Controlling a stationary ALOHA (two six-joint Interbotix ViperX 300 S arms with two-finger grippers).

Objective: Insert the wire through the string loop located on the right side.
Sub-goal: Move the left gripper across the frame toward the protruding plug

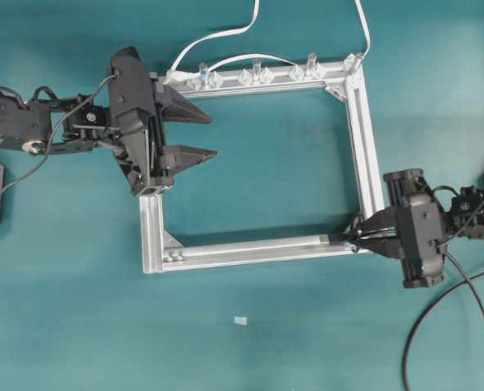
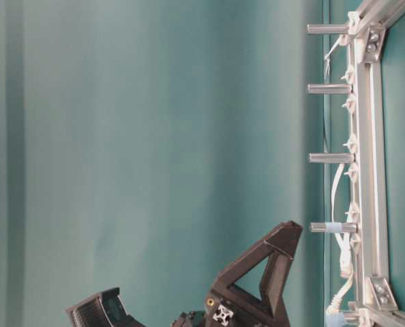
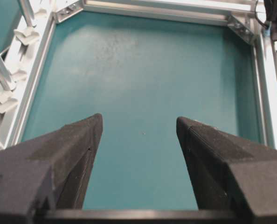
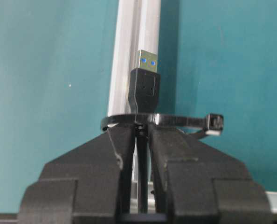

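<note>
The dark plug [image 1: 335,239] pokes out past the loop, so the black wire [image 1: 473,285] will slip through and trail behind when the robot's gripper pulls the plug.
The wire's dark plug [image 4: 143,86] with its metal tip stands straight up just beyond my right gripper [image 4: 142,129], which is shut on the thin black wire right behind the plug. A thin dark loop [image 4: 185,121] lies edge-on across the fingertips, and the plug sticks out past it; whether the wire runs inside the ring I cannot tell. From overhead, my right gripper [image 1: 354,236] sits at the lower right corner of the aluminium frame [image 1: 364,138]. My left gripper [image 1: 212,134] hangs open and empty over the frame's left side, with bare mat showing in the left gripper [image 3: 138,123].
Clear plastic clips [image 1: 254,76] and short metal posts [image 2: 328,88] line the frame's far bar. White flat cables [image 1: 226,37] run off the top. Thick black arm cables [image 1: 425,326] curve at the lower right. A small white scrap [image 1: 240,320] lies on the teal mat.
</note>
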